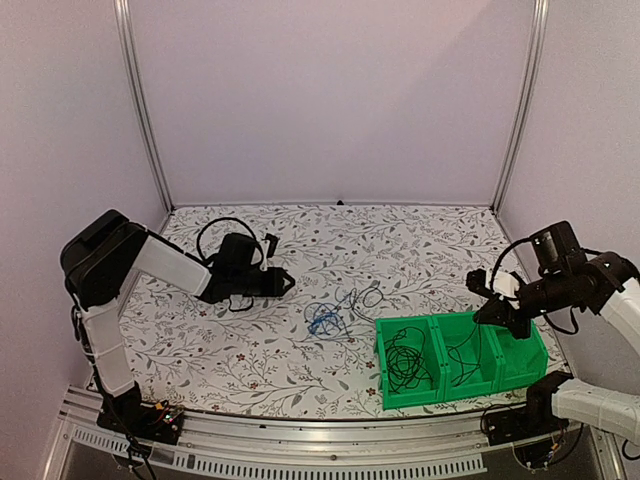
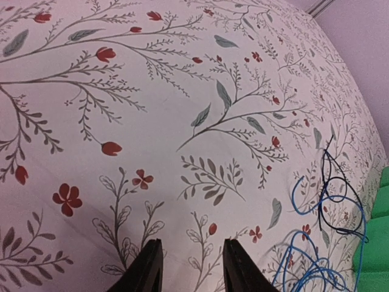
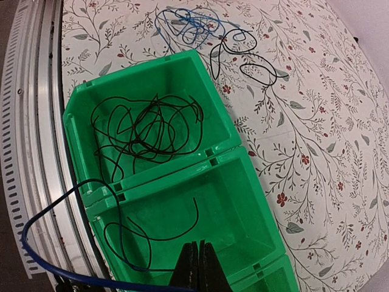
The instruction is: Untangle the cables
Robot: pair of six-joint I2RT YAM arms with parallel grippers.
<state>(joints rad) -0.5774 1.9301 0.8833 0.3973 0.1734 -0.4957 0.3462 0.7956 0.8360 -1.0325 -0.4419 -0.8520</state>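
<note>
My right gripper should lower the rest of the cable toward the compartment's bottom point(image 1: 470, 362) before it lets go of it there, because the cable's loose end point(image 3: 196, 204) already hangs inside the middle compartment.
The loose cables lie tangled mid-table: a bright blue cable point(image 1: 325, 320) point(image 2: 316, 261) point(image 3: 194, 21) knotted with thin black ones point(image 1: 365, 298) point(image 2: 331, 182) point(image 3: 243, 55). My left gripper point(image 1: 287, 283) point(image 2: 191, 243) hovers low over the cloth just left of that tangle, open, nothing between its fingers. A coiled black cable point(image 1: 405, 362) point(image 3: 146, 128) rests in the left compartment of the green bins. Another black cable point(image 1: 462, 350) point(image 3: 152, 234) lies in the middle compartment and trails over its near rim. My right gripper point(image 1: 490, 315) point(image 3: 199, 244) hangs shut above that middle compartment; the thin black cable that runs down into it is held in its jaws.
The green bins point(image 1: 440, 392) point(image 3: 137, 70) stand in a row of three at the front right, close to the metal rail point(image 1: 300, 455) point(image 3: 30, 121). A thick dark blue cable point(image 3: 36, 255) loops across the near corner of the right wrist view.
</note>
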